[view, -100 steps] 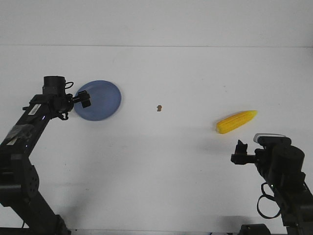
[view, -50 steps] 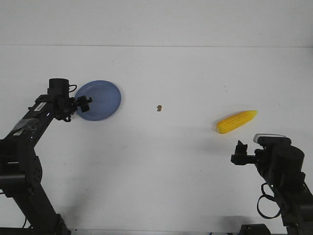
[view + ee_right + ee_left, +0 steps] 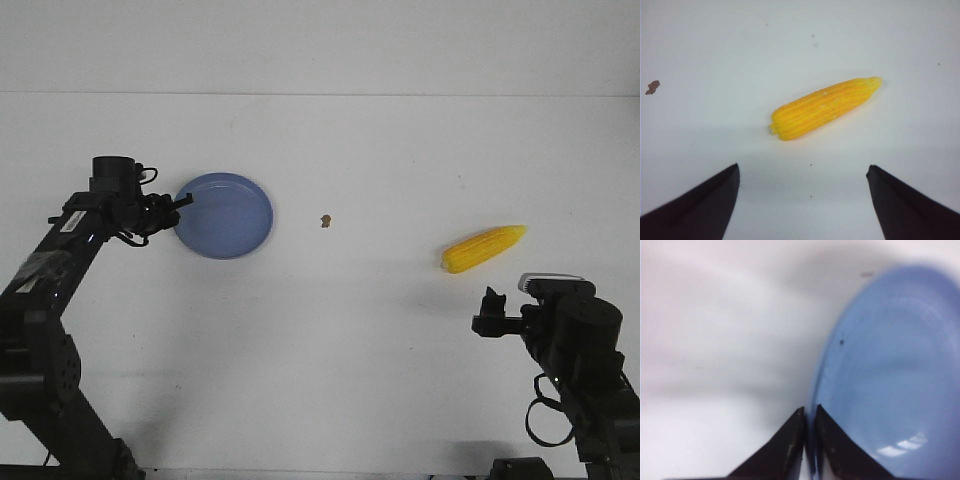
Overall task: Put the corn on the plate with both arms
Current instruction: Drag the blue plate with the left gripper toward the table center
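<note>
The robot's left gripper is pinching the plate's rim (image 3: 179,224) and the table's middle (image 3: 322,316) is clear, so the robot should keep moving the plate until the plate reaches the middle, then let go.
The blue-lavender plate (image 3: 224,215) lies on the white table at the left. My left gripper (image 3: 180,205) is shut on the plate's left rim; in the left wrist view the two black fingers pinch the rim (image 3: 811,412) and the plate (image 3: 890,380) fills the side of the view. The yellow corn (image 3: 483,248) lies on the table at the right, tip pointing far right. My right gripper (image 3: 490,308) is open and empty, a little nearer than the corn. In the right wrist view the corn (image 3: 825,107) lies beyond my right gripper (image 3: 802,172), apart from the fingers.
A small brown speck (image 3: 325,221) lies on the table between plate and corn; it also shows in the right wrist view (image 3: 652,87). The table's far edge meets the wall at the back.
My left gripper has drawn the plate to the right, toward the table's middle, and a little to the front. The right arm and the corn have not moved.
</note>
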Robot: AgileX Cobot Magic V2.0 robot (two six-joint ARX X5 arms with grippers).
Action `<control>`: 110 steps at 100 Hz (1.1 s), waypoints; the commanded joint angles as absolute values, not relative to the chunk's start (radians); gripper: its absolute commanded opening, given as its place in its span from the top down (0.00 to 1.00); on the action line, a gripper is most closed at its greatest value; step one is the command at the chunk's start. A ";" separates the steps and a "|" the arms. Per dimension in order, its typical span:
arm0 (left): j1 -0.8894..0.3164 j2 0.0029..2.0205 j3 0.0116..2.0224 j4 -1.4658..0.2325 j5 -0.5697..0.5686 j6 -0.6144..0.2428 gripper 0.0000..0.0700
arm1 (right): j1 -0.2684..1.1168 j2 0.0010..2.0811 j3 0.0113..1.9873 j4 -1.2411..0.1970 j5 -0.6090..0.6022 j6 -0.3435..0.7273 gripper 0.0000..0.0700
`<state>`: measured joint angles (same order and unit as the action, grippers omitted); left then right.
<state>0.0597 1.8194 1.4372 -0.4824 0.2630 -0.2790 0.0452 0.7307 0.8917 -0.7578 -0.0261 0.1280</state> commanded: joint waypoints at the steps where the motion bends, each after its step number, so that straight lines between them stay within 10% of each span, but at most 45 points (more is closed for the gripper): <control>1: 0.045 1.778 1.457 -0.484 0.294 -0.273 0.99 | 0.046 0.734 0.912 -0.747 -0.027 0.131 0.23; 110: -0.431 1.540 0.954 -0.255 0.425 -0.435 0.90 | 0.046 0.734 0.911 -0.722 -0.027 0.131 0.23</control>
<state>-0.4263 1.5326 0.9432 -0.2493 0.4389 -0.4267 0.0452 0.7307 0.8917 -0.7315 -0.0261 0.1280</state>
